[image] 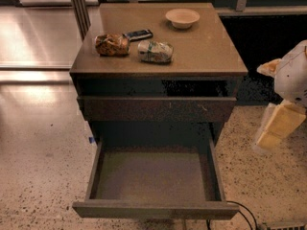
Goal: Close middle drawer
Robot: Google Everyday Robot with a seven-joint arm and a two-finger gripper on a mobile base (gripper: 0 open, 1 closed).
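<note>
The drawer's long sides [95, 172] reach evenly back into the cabinet, so I expect the middle drawer [155, 210] to glide straight in and stay square when I push its front.
The middle drawer [156, 209] of the dark-brown cabinet [158, 63] is pulled far out toward me, and its bare olive-brown floor [153, 175] shows. Above it the upper drawer front [144, 109], with a small pale scratch, stands slightly out from the cabinet. My gripper [277, 127], pale yellow below a white arm part [292, 73], hangs in the air to the right of the cabinet. It is higher than the upper front, apart from it and from the open drawer.
On the cabinet top lie a snack bag [112, 44], a dark phone-like object [138, 34], a crumpled pale packet [155, 51] and a shallow bowl [182, 17]. A black cable [240, 213] runs on the speckled floor by the drawer's front right corner.
</note>
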